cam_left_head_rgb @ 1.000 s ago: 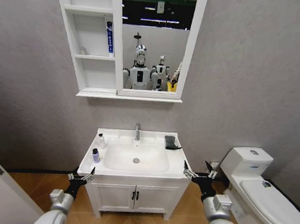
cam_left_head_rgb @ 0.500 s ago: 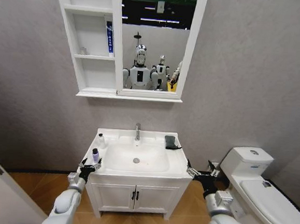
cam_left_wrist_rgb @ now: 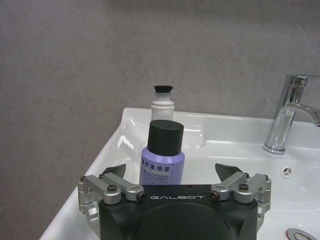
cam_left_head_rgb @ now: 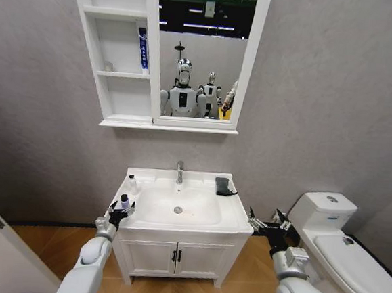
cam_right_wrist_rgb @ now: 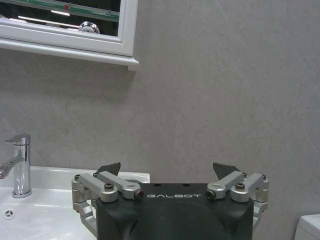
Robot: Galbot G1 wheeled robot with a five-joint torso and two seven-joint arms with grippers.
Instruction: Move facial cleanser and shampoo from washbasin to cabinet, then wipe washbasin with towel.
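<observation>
My gripper should expect brush bristles rather than a plain cap at the white bottle's black top (cam_left_wrist_rgb: 163, 89), because that top flares out wider than the bottle's neck.
Two bottles stand on the left rim of the white washbasin (cam_left_head_rgb: 176, 224): a purple one with a black cap (cam_left_head_rgb: 124, 201) and, behind it, a white one with a black brush top (cam_left_head_rgb: 132, 182). I cannot tell which is the facial cleanser and which the shampoo. My left gripper (cam_left_head_rgb: 122, 210) is open at the basin's front left corner. In the left wrist view its fingers (cam_left_wrist_rgb: 116, 170) flank the purple bottle (cam_left_wrist_rgb: 162, 160) without touching it, and the white bottle (cam_left_wrist_rgb: 163, 102) stands beyond. The dark towel (cam_left_head_rgb: 224, 185) lies on the back right rim. My right gripper (cam_left_head_rgb: 271, 226) hangs open beside the basin's right edge, holding nothing.
The white cabinet (cam_left_head_rgb: 118, 100) with open shelves hangs on the wall above, joined to a mirror (cam_left_head_rgb: 203, 52); a blue tube (cam_left_head_rgb: 143, 49) stands on its middle shelf. A chrome tap (cam_left_head_rgb: 179, 172) rises behind the bowl. A toilet (cam_left_head_rgb: 337, 246) stands close on the right.
My left gripper has come down a little and moved forward from in front of the basin's left corner to either side of the purple bottle. My right gripper has drifted slightly right.
</observation>
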